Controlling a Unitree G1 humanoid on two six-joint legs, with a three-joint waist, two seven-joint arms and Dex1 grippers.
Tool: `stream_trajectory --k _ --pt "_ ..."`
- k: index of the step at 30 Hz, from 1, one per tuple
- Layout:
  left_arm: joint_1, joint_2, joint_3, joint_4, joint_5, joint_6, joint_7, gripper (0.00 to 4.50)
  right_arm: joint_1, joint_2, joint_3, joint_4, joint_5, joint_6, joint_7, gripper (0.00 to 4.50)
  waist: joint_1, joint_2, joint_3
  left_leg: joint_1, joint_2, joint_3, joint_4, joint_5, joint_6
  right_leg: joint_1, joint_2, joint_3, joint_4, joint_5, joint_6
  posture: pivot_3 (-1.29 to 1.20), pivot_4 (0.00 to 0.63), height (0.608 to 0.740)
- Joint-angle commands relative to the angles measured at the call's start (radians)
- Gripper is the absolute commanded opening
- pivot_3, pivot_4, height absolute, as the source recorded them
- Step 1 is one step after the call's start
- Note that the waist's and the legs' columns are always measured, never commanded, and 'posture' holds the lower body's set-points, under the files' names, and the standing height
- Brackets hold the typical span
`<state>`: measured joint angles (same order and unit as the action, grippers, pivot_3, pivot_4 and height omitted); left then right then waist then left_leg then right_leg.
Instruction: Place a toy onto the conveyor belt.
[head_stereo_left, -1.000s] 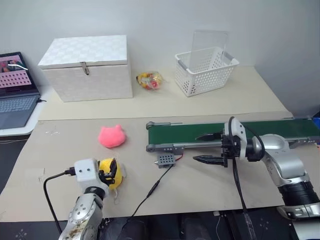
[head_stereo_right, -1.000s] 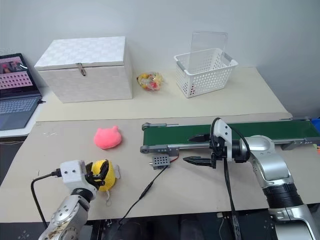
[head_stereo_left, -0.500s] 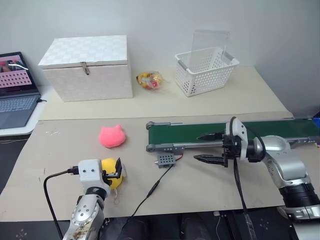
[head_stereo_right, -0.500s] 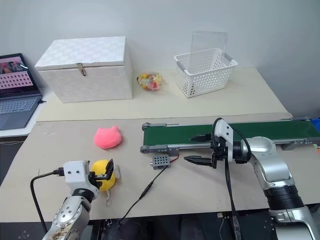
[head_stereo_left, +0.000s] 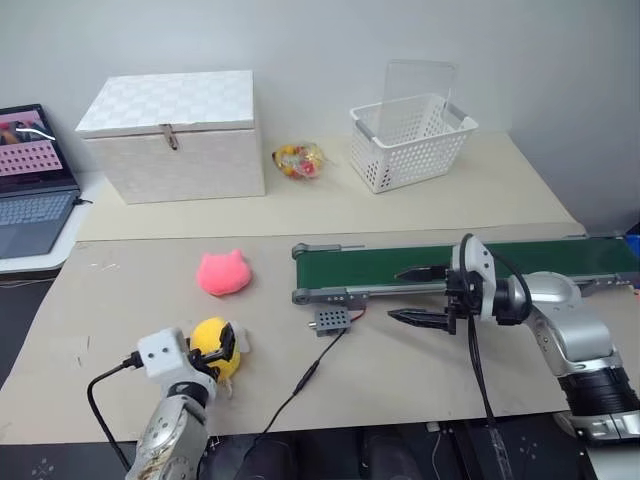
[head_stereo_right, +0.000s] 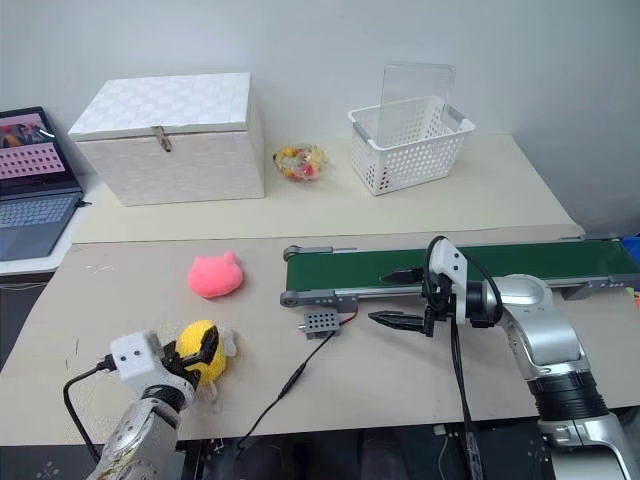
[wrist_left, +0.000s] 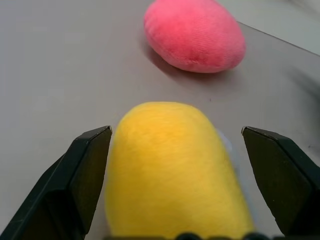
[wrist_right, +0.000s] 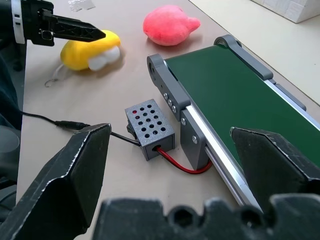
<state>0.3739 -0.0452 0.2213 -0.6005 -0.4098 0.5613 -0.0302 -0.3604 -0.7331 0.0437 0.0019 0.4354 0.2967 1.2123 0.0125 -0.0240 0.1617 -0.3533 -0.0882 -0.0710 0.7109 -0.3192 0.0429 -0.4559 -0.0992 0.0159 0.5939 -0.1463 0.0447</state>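
A thin pale piece of cord (head_stereo_left: 230, 387) sticks out at the toy's near end (head_stereo_left: 213, 345), so a loose cord will drag along when I carry the toy.
The toy (head_stereo_left: 212, 343), a yellow oval plush, lies on the tan table near its front left edge. My left gripper (wrist_left: 175, 132) is open, one black finger on each side of the toy with a gap on both sides. The conveyor belt (head_stereo_left: 440, 265) runs dark green across the right half of the table, its grey control box (head_stereo_left: 331, 320) just in front of its left end. My right gripper (head_stereo_left: 395, 294) hovers open and empty over the belt's near rail, pointing left.
A pink eared plush (head_stereo_left: 223, 273) lies behind the toy. At the back stand a white lidded box (head_stereo_left: 175, 135), a bag of sweets (head_stereo_left: 299, 160) and a white basket (head_stereo_left: 410, 140). A laptop (head_stereo_left: 30, 180) sits far left. A black cable (head_stereo_left: 300, 385) trails off the front edge.
My left gripper has stayed open around the toy, rolled a little and drawn slightly back. The toy stays on the table. The right arm has not moved.
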Motion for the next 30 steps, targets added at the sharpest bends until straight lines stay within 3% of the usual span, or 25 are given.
stream_trajectory --k 1,10,16,27,30 --pt "0.054 0.021 -0.011 0.033 -0.018 -0.078 -0.085 4.43 0.000 -0.008 -0.033 -0.027 0.007 0.002 -0.008 4.50 -0.001 0.000 0.000 0.000 0.000 0.000 0.000 0.000 0.000 0.000 0.000 0.000 0.000 0.000 0.000 0.00 0.150 0.728" --pt "0.093 0.013 0.038 0.101 -0.124 -0.142 -0.168 4.43 -0.010 0.000 -0.022 -0.011 -0.002 -0.005 -0.013 4.50 0.001 0.000 0.000 0.000 0.000 0.000 0.000 -0.002 0.003 0.000 0.000 0.000 0.000 0.000 0.000 0.00 0.150 0.728" --pt "0.094 0.005 0.067 0.187 -0.272 -0.069 -0.205 4.43 -0.018 0.006 -0.023 -0.010 -0.003 -0.006 -0.018 4.50 -0.001 0.001 0.000 0.000 0.000 0.000 0.000 -0.002 0.004 0.000 0.000 0.000 0.000 0.000 0.000 0.00 0.150 0.728" --pt "0.059 0.032 -0.013 0.248 -0.296 -0.041 -0.260 4.43 -0.023 0.005 -0.033 -0.013 -0.006 -0.002 -0.021 4.50 0.009 0.017 -0.010 0.002 0.000 0.000 0.000 -0.002 0.004 0.003 -0.001 0.000 0.000 -0.001 0.001 0.00 0.150 0.728" --pt "0.055 0.035 -0.012 0.241 -0.308 -0.039 -0.261 3.75 -0.022 0.007 -0.032 -0.013 -0.009 -0.003 -0.025 4.50 0.012 0.017 -0.010 0.001 -0.001 0.000 0.001 -0.002 0.004 0.003 -0.001 0.000 0.000 -0.001 0.001 0.00 0.150 0.728"
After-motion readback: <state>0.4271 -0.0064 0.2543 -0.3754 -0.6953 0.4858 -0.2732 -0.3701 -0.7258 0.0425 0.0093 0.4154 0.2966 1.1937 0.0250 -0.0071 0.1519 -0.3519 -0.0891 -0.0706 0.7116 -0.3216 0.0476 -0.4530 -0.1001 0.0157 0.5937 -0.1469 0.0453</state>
